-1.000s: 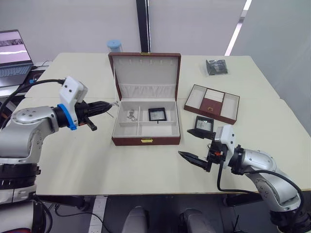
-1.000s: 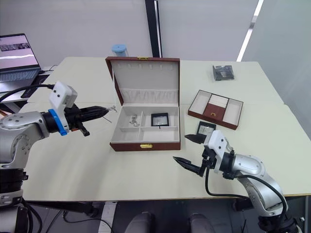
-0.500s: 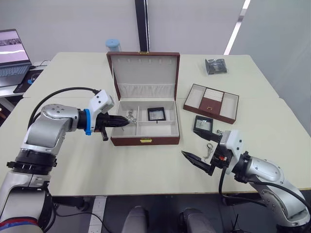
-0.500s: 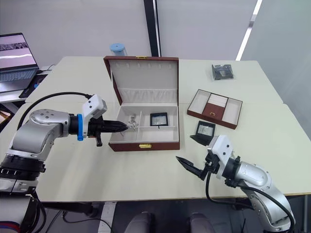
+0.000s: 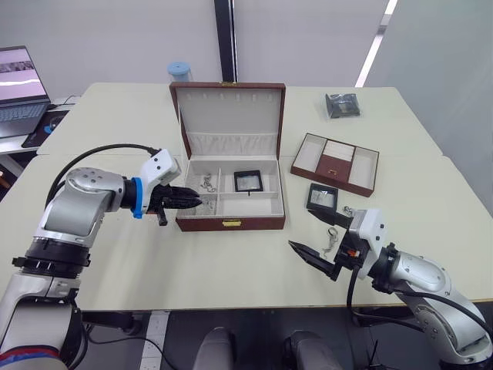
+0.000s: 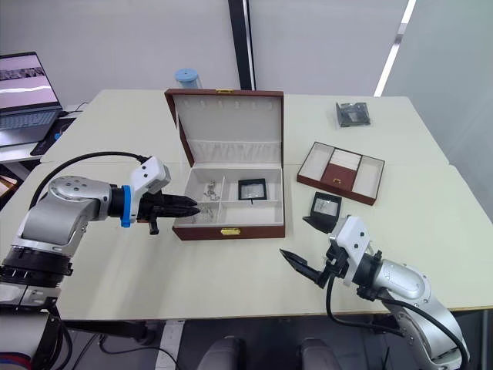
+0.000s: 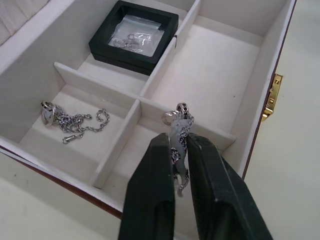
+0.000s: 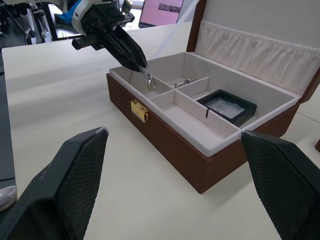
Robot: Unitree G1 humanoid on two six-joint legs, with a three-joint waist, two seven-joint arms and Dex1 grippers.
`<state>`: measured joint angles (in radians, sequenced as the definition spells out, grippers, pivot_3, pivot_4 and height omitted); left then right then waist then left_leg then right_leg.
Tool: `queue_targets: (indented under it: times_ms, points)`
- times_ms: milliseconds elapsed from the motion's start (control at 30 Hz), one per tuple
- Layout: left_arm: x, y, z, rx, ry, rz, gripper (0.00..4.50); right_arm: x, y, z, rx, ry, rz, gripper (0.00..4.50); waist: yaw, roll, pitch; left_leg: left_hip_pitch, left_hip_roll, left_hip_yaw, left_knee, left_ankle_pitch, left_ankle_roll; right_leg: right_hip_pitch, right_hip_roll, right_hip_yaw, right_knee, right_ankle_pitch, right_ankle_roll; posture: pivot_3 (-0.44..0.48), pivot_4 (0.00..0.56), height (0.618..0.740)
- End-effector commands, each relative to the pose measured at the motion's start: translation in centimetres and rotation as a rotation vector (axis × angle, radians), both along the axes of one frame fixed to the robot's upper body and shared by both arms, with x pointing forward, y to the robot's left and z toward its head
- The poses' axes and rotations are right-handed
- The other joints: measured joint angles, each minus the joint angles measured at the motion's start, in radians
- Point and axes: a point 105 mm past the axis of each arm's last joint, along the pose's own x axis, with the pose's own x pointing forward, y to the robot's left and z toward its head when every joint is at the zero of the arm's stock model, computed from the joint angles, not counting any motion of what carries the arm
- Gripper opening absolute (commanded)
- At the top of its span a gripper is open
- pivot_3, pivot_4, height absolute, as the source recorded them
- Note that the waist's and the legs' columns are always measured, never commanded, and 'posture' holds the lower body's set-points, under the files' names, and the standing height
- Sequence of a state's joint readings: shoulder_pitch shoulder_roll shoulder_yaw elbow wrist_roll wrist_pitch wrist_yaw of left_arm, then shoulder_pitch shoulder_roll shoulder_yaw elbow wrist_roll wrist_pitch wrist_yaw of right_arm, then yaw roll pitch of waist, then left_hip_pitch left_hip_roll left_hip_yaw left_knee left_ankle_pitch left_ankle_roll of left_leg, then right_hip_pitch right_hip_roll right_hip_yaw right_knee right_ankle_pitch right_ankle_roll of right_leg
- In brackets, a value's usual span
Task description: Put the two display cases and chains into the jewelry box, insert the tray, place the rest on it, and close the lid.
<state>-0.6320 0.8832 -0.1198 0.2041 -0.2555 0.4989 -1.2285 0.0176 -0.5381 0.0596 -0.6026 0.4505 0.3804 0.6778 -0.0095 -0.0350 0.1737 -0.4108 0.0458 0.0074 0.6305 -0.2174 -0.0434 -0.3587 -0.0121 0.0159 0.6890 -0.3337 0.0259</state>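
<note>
The second display case (image 5: 322,198) has a clear window within its black frame, so I expect bagged rings to stay inside when I lift the case.
The jewelry box (image 5: 246,223) stands open at mid-table with its lid (image 5: 229,108) upright. One display case (image 5: 248,179) lies in its back right compartment, and a chain (image 7: 70,122) lies in the back left one. My left gripper (image 7: 179,142) is shut on another chain (image 7: 179,120), held over the front left compartment. The second display case (image 5: 323,197) rests on the table right of the box, with a loose chain (image 5: 333,235) just in front of it. The tray (image 5: 308,152) sits further back right. My right gripper (image 5: 300,229) is open and holds nothing, low over the table in front of that case.
A dark crinkled packet (image 5: 343,105) lies at the far right of the table. A blue cup (image 5: 179,72) stands behind the lid. A laptop (image 5: 19,77) is at the far left. Bare tabletop stretches in front of the box.
My left gripper has swung from left of the box to over its front left compartment, carrying the chain. The right gripper has barely moved.
</note>
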Motion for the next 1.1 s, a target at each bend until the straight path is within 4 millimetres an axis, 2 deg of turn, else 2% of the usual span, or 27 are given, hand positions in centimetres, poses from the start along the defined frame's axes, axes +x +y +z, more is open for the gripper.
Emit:
queue_targets:
  times_ms: [33,200,300,333,433,633,833,933,1100]
  points:
    - [0.2,0.4,1.0,-0.017,-0.046,0.022,2.08,0.0,0.1,1.1,-0.001,-0.052,0.012,4.50,0.000,0.000,0.000,0.000,0.000,0.000,0.000,0.000,0.000,0.000,0.000,0.000,0.000,0.000,0.000,0.000,0.150,0.740]
    - [-0.1,0.6,1.3,-0.080,-0.046,0.048,3.57,0.2,-0.3,1.1,-0.010,-0.044,0.019,4.50,-0.002,0.000,0.000,0.000,0.000,0.000,0.000,0.000,0.000,0.000,0.000,0.000,0.000,0.000,0.000,0.000,0.150,0.740]
    - [-0.6,0.6,2.0,-0.186,-0.036,0.073,4.46,0.7,-1.2,1.2,-0.026,-0.037,0.012,4.50,-0.001,0.000,0.000,0.000,0.000,0.000,0.000,0.000,0.000,0.000,0.000,0.000,0.000,0.000,0.000,0.000,0.150,0.740]
    - [-0.8,0.7,2.2,-0.212,-0.033,0.081,4.46,0.8,-1.5,1.2,-0.032,-0.035,0.010,4.50,-0.001,0.000,0.000,0.000,0.000,0.000,0.000,0.000,0.000,0.000,0.000,0.000,0.000,0.000,0.000,0.000,0.150,0.740]
    - [-1.9,1.7,2.2,-0.282,-0.020,0.138,4.46,1.6,-4.1,1.3,-0.050,-0.010,-0.029,4.50,-0.001,0.000,0.000,0.000,0.000,0.000,0.001,0.000,0.000,0.000,-0.001,0.000,0.000,0.000,0.000,0.000,0.150,0.740]
    - [-3.7,5.4,1.5,-0.329,-0.051,0.318,4.46,3.2,-8.4,1.4,-0.086,0.022,-0.109,4.50,-0.008,0.000,0.000,0.000,0.001,-0.001,0.001,0.000,0.000,0.000,-0.005,-0.001,0.001,0.000,0.000,0.000,0.150,0.740]
    - [-6.2,10.9,-1.0,-0.205,-0.047,0.554,4.46,4.4,-13.6,0.8,-0.159,0.066,-0.231,4.50,-0.017,0.000,0.000,0.001,0.000,0.000,0.000,0.000,0.000,0.001,-0.006,0.000,0.001,0.000,0.000,0.000,0.150,0.740]
    - [-7.5,13.0,-2.1,-0.148,-0.039,0.629,4.46,4.5,-15.8,0.3,-0.198,0.087,-0.278,4.50,-0.016,0.000,0.000,0.001,0.000,0.000,0.000,0.000,0.000,0.001,-0.006,0.000,0.001,0.000,0.000,0.000,0.150,0.740]
    - [-8.7,15.8,-3.0,-0.126,-0.068,0.755,4.46,5.0,-17.9,-0.1,-0.210,0.104,-0.345,4.50,-0.016,0.000,0.000,0.002,0.000,0.000,0.000,0.000,0.000,0.001,-0.007,0.000,0.001,0.000,0.000,0.000,0.150,0.740]
